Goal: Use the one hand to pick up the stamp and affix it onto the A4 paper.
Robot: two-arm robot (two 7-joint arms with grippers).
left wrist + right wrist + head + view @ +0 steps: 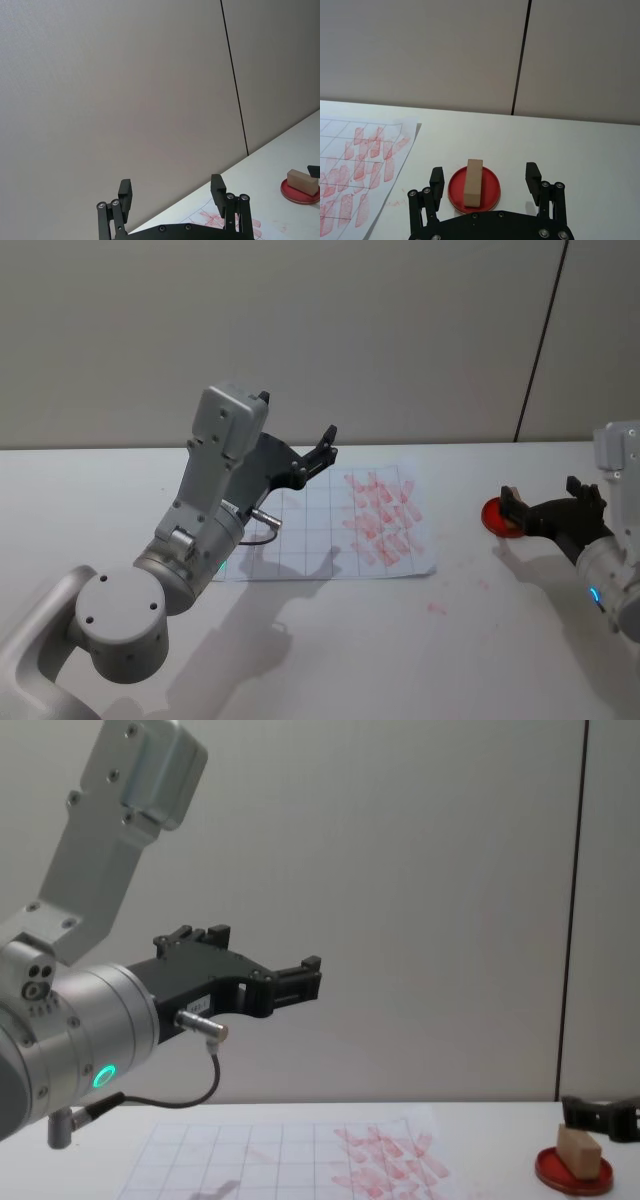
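Observation:
The stamp (579, 1153) stands well above the dish's low rim (541, 1166). It should come loose and leave the red dish behind when I lift it.
The stamp (474, 182), a small tan block, lies on the round red dish (492, 190) to the right of the A4 paper (310, 530). That white gridded sheet carries a cluster of red marks. My right gripper (485, 172) is open and low over the table, its fingers (532, 175) to either side of the dish and stamp, touching neither. From the chest view the stamp (578, 1150) sits in the dish (555, 1175) just below the right gripper (580, 1112). My left gripper (315, 455) hangs open and empty, raised above the paper's left half.
The white table (350, 660) ends at a plain wall with a dark vertical seam (540, 340). Faint red smudges (437, 607) mark the table in front of the paper. The bulky left arm (200, 540) rises over the sheet's left side.

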